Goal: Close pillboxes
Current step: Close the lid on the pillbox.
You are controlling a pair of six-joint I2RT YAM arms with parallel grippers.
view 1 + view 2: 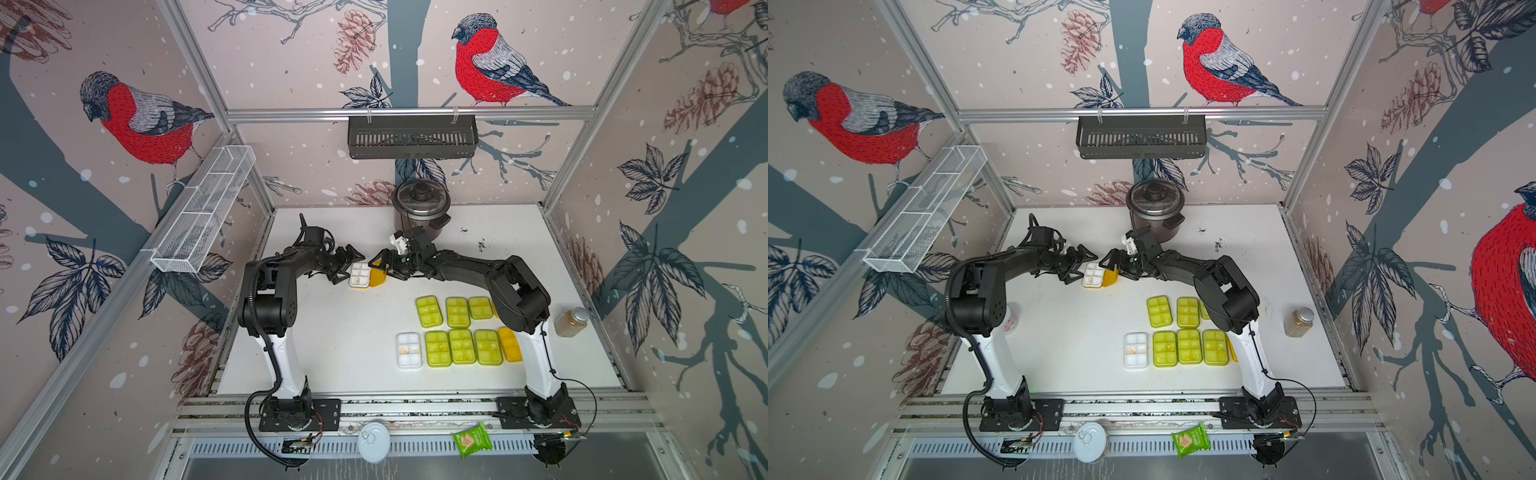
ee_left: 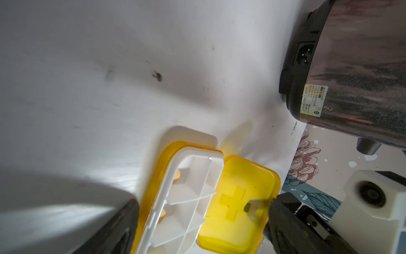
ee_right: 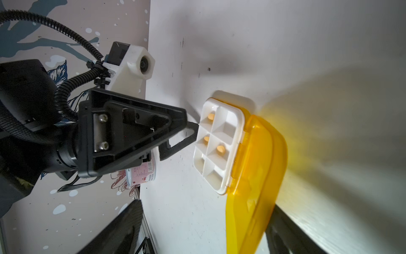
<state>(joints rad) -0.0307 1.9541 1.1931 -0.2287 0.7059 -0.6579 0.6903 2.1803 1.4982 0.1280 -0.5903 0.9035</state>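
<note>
My left gripper's finger is at the tray's edge [image 1: 353,276], where the lid comes down, so my left gripper should move back while my right gripper swings the lid shut [image 1: 376,277].
An open pillbox sits mid-table in both top views, its white tray [image 1: 360,275] holding a few orange pills and its orange-yellow lid [image 1: 378,277] standing half raised. My left gripper [image 1: 345,266] is open at the tray's left edge; in the right wrist view one fingertip [image 3: 193,128] touches the tray [image 3: 219,143]. My right gripper [image 1: 384,266] is open around the lid [image 3: 257,176], whose outer face rests against one finger [image 3: 285,233]. In the left wrist view the tray [image 2: 186,198] and lid [image 2: 239,204] fill the space in front of my left gripper [image 2: 203,239]. Several closed pillboxes [image 1: 462,346] lie in two rows front right.
A steel cooker pot [image 1: 420,203] stands at the back, just behind the right wrist. A lidded jar [image 1: 572,322] is by the right wall. A round can lid [image 1: 374,441] and a green snack packet [image 1: 471,439] lie on the front rail. A small can [image 1: 1011,320] stands behind the left arm.
</note>
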